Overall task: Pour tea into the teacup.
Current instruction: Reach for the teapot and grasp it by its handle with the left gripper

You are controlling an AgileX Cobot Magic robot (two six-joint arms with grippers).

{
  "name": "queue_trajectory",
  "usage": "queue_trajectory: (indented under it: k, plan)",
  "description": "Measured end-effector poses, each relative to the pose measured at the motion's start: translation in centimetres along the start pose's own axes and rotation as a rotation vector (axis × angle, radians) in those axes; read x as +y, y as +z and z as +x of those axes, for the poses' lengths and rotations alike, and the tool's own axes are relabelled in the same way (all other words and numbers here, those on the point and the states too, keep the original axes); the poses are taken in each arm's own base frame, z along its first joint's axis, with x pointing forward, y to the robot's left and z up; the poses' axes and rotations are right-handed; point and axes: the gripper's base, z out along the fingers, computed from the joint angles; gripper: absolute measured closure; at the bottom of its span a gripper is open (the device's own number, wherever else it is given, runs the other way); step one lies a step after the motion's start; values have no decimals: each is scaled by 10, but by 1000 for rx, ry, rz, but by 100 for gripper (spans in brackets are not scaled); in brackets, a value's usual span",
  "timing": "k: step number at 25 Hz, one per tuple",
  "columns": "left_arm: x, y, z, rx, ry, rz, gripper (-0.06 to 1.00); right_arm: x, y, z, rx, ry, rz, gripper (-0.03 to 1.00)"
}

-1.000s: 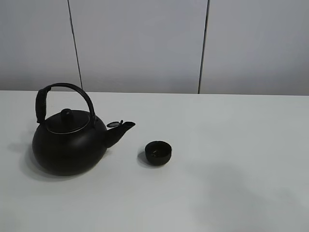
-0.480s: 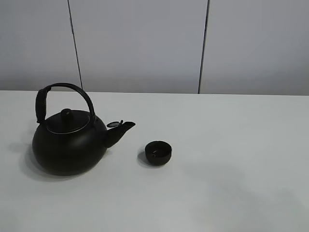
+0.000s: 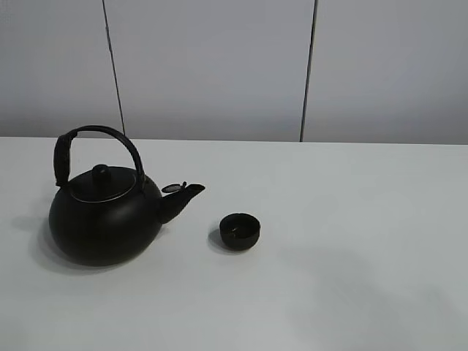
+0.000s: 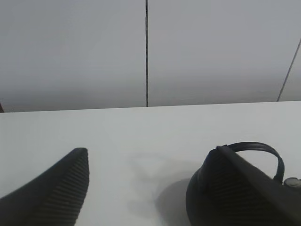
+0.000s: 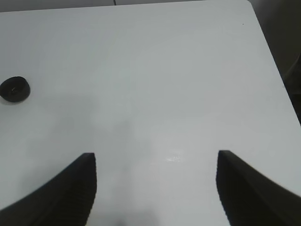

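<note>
I expect the black kettle to tip together with the arched handle, spout down, when I turn my left gripper, because the handle stays upright by itself.
The small black teacup stands on the white table, just right of the spout of the big black kettle. Neither gripper shows in the exterior high view. In the left wrist view my left gripper is open above the table, with nothing between its ribbed fingers; the kettle's arched handle shows just past one finger. My right gripper is also open and empty over bare table, and the teacup lies far off to one side of it.
The white table runs back to a grey panelled wall. In the right wrist view the table's edge and corner border a dark floor.
</note>
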Motion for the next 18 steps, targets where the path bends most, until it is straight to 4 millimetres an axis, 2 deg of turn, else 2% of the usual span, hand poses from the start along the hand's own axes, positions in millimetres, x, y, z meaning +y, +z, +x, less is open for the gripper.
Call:
queue_trajectory:
  k: [5,10,13,18]
  plan:
    - [-4,1,2,-3,-45,42,42,0,0,0,-1,0,0,47]
    - [-7,13,10,60,-88,66,42,0,0,0,-1,0,0,47]
    - [-10,25,16,81,-155,96,42,0,0,0,-2,0,0,47]
    - [-24,58,39,129,-62,238,42,0,0,0,-1,0,0,47]
